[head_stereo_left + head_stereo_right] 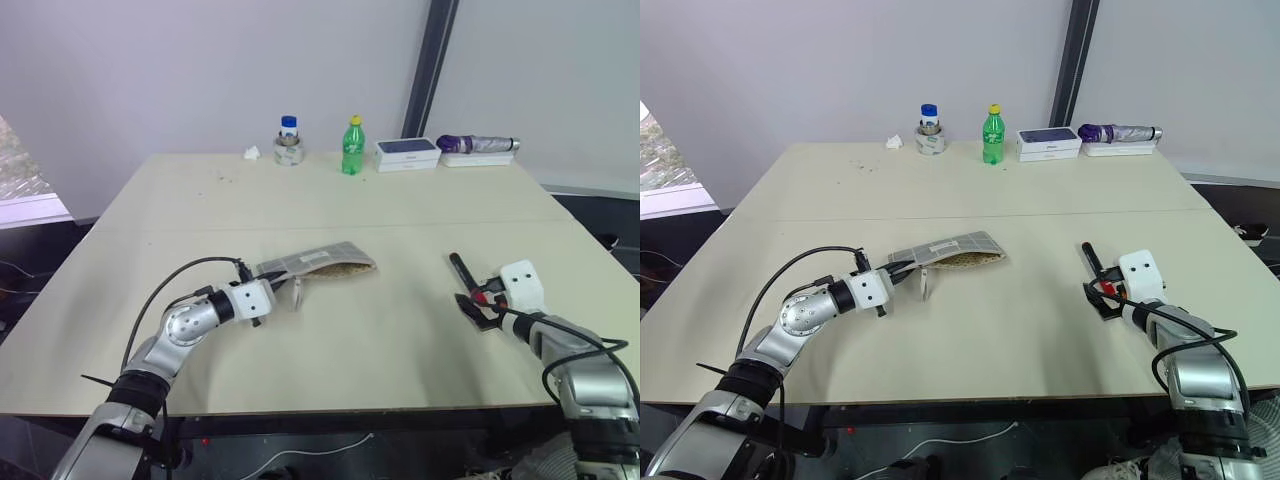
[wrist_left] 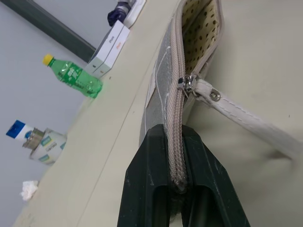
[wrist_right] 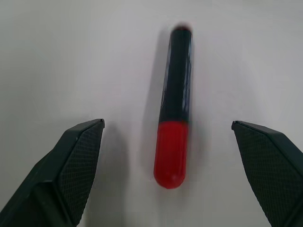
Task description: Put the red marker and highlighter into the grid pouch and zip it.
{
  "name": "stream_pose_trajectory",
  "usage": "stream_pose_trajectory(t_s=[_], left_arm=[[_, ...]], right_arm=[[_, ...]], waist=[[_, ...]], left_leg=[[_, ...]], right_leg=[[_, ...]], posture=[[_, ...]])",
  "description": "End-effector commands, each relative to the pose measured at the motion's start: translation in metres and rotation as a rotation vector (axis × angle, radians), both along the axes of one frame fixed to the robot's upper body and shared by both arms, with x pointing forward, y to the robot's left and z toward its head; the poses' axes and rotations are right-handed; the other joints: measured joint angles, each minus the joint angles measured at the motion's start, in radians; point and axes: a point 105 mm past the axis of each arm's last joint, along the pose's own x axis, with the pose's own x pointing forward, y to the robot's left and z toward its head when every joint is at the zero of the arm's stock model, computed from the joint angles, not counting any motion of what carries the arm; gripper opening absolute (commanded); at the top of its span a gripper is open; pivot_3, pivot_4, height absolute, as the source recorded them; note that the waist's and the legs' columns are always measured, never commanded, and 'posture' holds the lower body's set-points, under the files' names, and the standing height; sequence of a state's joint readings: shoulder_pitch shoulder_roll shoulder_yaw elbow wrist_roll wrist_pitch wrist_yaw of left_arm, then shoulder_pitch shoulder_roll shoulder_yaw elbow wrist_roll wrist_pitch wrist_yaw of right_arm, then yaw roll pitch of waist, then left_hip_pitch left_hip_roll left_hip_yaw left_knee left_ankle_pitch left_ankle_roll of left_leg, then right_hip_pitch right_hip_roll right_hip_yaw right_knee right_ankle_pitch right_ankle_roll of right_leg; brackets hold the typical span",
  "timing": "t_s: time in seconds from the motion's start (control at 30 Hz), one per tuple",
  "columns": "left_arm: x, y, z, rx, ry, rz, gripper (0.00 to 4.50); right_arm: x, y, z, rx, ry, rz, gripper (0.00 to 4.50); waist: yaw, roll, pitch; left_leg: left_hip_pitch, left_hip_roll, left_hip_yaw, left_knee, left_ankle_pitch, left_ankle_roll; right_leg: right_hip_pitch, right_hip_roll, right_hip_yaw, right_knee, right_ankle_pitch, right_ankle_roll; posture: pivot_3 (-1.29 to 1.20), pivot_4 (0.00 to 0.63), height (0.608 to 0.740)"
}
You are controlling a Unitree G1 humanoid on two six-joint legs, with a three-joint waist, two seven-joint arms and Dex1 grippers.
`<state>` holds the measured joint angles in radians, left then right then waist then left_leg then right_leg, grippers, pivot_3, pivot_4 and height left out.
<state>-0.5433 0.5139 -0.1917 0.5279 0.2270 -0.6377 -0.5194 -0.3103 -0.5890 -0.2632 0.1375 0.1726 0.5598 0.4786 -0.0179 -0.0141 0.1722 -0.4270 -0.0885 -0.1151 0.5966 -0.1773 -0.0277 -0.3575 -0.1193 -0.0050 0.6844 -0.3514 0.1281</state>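
The marker's black body (image 1: pixel 463 270) should come along when the robot lifts the cap, because the red cap sits flush (image 3: pixel 173 124) against it.
The grid pouch (image 1: pixel 318 262), grey with white lines, lies near the table's middle, its mouth open onto a dotted cream lining (image 2: pixel 201 28). My left gripper (image 2: pixel 173 131) is shut on the pouch's zipper edge at its left end, just behind the zipper pull (image 2: pixel 187 85) and its pale strap. The red marker (image 3: pixel 174 104), a black barrel with a red cap, lies flat on the table at the right, cap towards me. My right gripper (image 3: pixel 167 123) hangs open just above it, one finger on each side, touching nothing. The highlighter is out of view.
Along the table's far edge stand a jar with a blue lid (image 1: pixel 289 143), a green bottle (image 1: pixel 352 147), a white box (image 1: pixel 407 153), a folded purple umbrella (image 1: pixel 480 145) and a crumpled tissue (image 1: pixel 251 153). Bare tabletop (image 1: pixel 400 330) lies between the arms.
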Motion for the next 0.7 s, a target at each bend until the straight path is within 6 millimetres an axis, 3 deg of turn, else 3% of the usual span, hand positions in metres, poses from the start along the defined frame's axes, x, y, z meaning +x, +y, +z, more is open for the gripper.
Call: stream_pose_trajectory(t_s=[0.03, 0.13, 0.23, 0.27, 0.37, 0.4, 0.5, 0.53, 0.6, 0.7], left_arm=[[0.0, -0.001, 0.015, -0.01, -0.056, -0.007, 0.0], [-0.001, 0.002, 0.014, -0.005, -0.056, -0.001, 0.0], [-0.003, 0.003, 0.012, 0.0, -0.052, 0.003, 0.0], [-0.003, 0.003, 0.012, 0.002, -0.051, 0.003, 0.0], [-0.002, 0.003, 0.013, 0.0, -0.053, 0.004, 0.0], [-0.001, 0.003, 0.014, -0.002, -0.054, 0.004, 0.0], [0.0, 0.001, 0.014, -0.003, -0.052, 0.001, 0.0], [0.0, 0.001, 0.013, -0.001, -0.051, -0.001, 0.0], [0.001, -0.004, 0.014, -0.006, -0.052, -0.012, 0.0], [0.003, -0.01, 0.024, -0.045, -0.062, -0.025, 0.0]], right_arm=[[0.007, -0.019, 0.004, 0.084, 0.016, -0.08, 3.71], [0.012, -0.019, 0.011, 0.134, 0.01, -0.082, 2.17], [0.011, -0.006, 0.018, 0.126, 0.012, -0.006, 0.56], [0.01, -0.002, 0.019, 0.125, 0.014, 0.017, 0.32], [0.003, 0.029, 0.04, 0.039, -0.066, 0.226, 0.34], [-0.001, 0.045, 0.056, 0.073, -0.135, 0.316, 0.34], [-0.027, 0.087, 0.085, 0.03, -0.272, 0.609, 0.34], [-0.034, 0.095, 0.085, 0.005, -0.277, 0.67, 0.34], [-0.046, 0.115, 0.065, -0.122, -0.233, 0.791, 0.34], [-0.049, 0.131, 0.045, -0.22, -0.207, 0.854, 0.34]], waist=[[0.0, 0.0, 0.0], [-0.001, 0.0, 0.0], [0.0, 0.0, 0.0], [0.0, 0.0, 0.0], [-0.001, 0.0, 0.0], [-0.001, 0.0, 0.0], [-0.002, 0.0, 0.0], [-0.001, 0.0, 0.0], [0.002, 0.0, 0.0], [0.005, -0.003, -0.001]], left_leg=[[0.0, 0.0, 0.0, 0.0, 0.0, 0.0], [0.0, 0.0, 0.0, 0.0, 0.0, 0.0], [0.0, 0.0, 0.0, 0.0, 0.0, 0.0], [0.0, 0.0, 0.0, 0.0, 0.0, 0.0], [0.0, 0.0, 0.0, 0.0, 0.0, 0.0], [0.0, 0.0, 0.0, 0.0, 0.0, 0.0], [0.0, 0.0, 0.0, 0.0, 0.0, 0.0], [0.0, 0.0, 0.0, 0.0, 0.0, 0.0], [0.0, 0.0, 0.0, 0.0, 0.0, 0.0], [0.0, 0.0, -0.001, 0.001, 0.0, 0.001]], right_leg=[[0.0, 0.0, 0.0, 0.0, 0.0, 0.0], [0.0, 0.0, 0.0, 0.0, 0.0, 0.0], [0.0, 0.0, 0.0, 0.0, 0.0, 0.0], [0.0, 0.0, 0.0, 0.0, 0.0, 0.0], [-0.001, 0.0, 0.0, 0.0, 0.0, 0.0], [-0.001, 0.0, 0.0, 0.0, 0.0, 0.0], [-0.001, 0.0, 0.0, 0.0, 0.0, 0.0], [-0.001, 0.0, 0.0, 0.0, 0.0, 0.0], [0.0, 0.0, 0.0, -0.001, 0.0, 0.0], [0.001, 0.0, -0.001, -0.001, 0.0, 0.0]], posture=[[0.0, 0.15, 0.74], [0.0, 0.15, 0.74], [0.0, 0.15, 0.74], [0.0, 0.15, 0.74], [0.0, 0.15, 0.74], [0.0, 0.15, 0.74], [0.0, 0.15, 0.74], [0.0, 0.15, 0.74], [0.0, 0.15, 0.74], [0.0, 0.15, 0.74]])
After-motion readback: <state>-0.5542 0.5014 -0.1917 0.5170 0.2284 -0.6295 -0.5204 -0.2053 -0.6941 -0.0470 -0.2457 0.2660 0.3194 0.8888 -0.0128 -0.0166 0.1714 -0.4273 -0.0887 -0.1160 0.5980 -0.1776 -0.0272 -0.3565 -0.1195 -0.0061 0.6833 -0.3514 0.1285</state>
